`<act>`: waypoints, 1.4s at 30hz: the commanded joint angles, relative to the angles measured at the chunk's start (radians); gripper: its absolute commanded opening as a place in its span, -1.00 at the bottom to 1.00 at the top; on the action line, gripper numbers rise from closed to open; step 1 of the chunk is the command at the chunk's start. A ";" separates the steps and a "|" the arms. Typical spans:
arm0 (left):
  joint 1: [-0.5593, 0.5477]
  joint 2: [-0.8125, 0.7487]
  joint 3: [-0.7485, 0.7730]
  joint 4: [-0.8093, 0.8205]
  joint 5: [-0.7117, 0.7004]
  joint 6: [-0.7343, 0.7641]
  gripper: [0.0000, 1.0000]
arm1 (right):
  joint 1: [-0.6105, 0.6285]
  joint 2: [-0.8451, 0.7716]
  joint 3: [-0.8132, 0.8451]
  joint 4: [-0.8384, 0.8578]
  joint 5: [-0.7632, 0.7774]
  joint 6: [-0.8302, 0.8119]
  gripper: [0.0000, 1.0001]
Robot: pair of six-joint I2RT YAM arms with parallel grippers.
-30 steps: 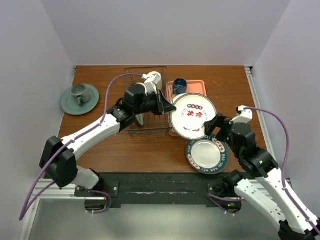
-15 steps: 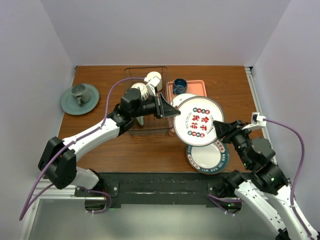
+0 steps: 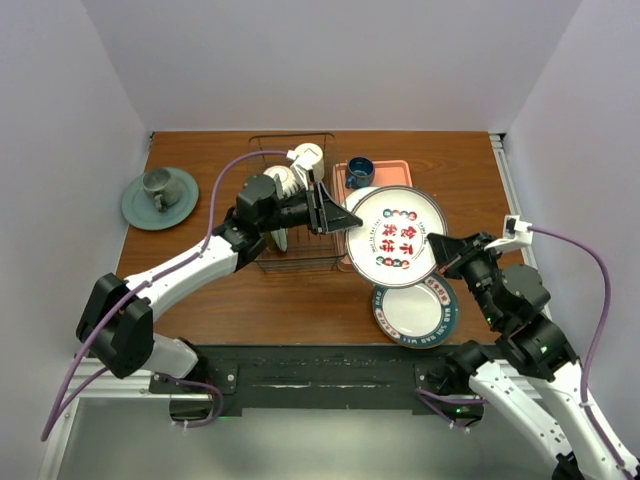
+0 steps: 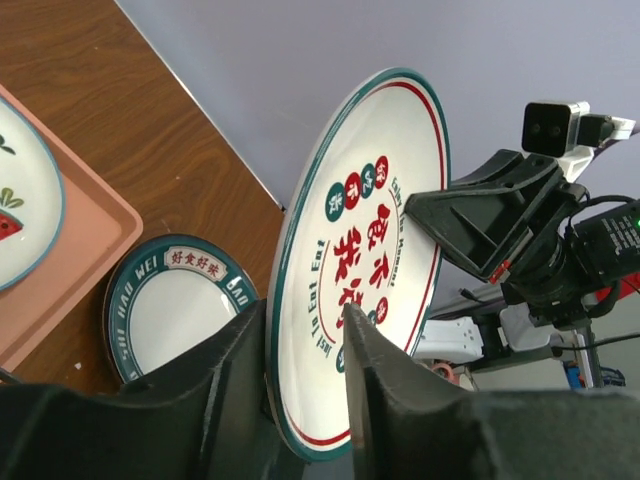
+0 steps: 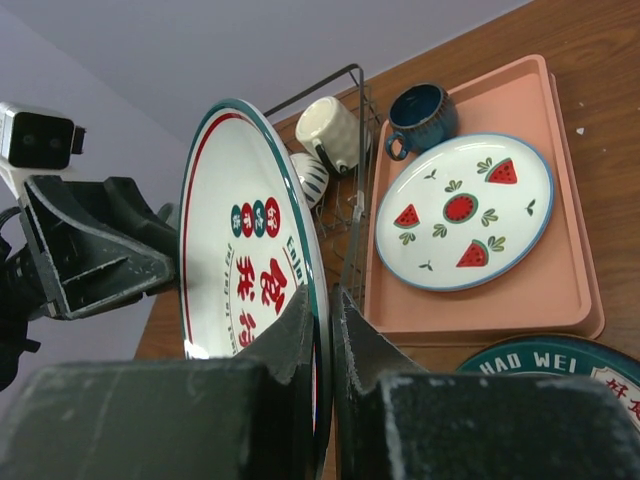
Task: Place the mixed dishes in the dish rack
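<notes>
I should take the opposite rim point(image 3: 349, 240) with my left gripper before standing the plate in the rack, as my right gripper is on the plate's rim point(image 3: 441, 222) far from the dish rack.
A teal-rimmed plate point(image 3: 395, 236) with red characters on its white centre is held face up above the table between both arms. My right gripper point(image 3: 441, 246) is shut on its right rim point(image 5: 322, 298). My left gripper point(image 3: 335, 215) straddles the opposite rim point(image 4: 303, 315), jaws open with a gap to the plate point(image 4: 370, 230). A second teal-rimmed plate point(image 3: 413, 310) lies flat on the table below. The dark wire dish rack point(image 3: 290, 136) stands behind my left gripper and holds a cream mug point(image 3: 308, 157) and a striped cup point(image 3: 283, 180).
A pink tray point(image 5: 570, 290) to the right of the rack carries a white plate with red fruit point(image 5: 462, 210) and a dark blue cup point(image 3: 360, 170). A grey-green cup on its saucer point(image 3: 160, 195) sits at the far left. Walls close in on three sides.
My right gripper has moved up and shut on the plate's right rim. My left gripper's jaws have loosened from the left rim. The plate has lifted.
</notes>
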 commanded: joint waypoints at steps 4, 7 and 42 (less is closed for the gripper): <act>-0.010 -0.007 -0.025 0.147 0.097 0.005 -0.03 | 0.003 0.046 0.089 0.071 -0.115 0.027 -1.00; -0.010 0.008 -0.025 0.114 0.093 0.054 -0.03 | 0.003 0.061 0.101 0.085 -0.141 0.038 -1.00; -0.010 -0.130 0.388 -0.942 -1.025 0.358 -1.00 | 0.002 0.257 0.122 -0.156 0.171 0.038 0.85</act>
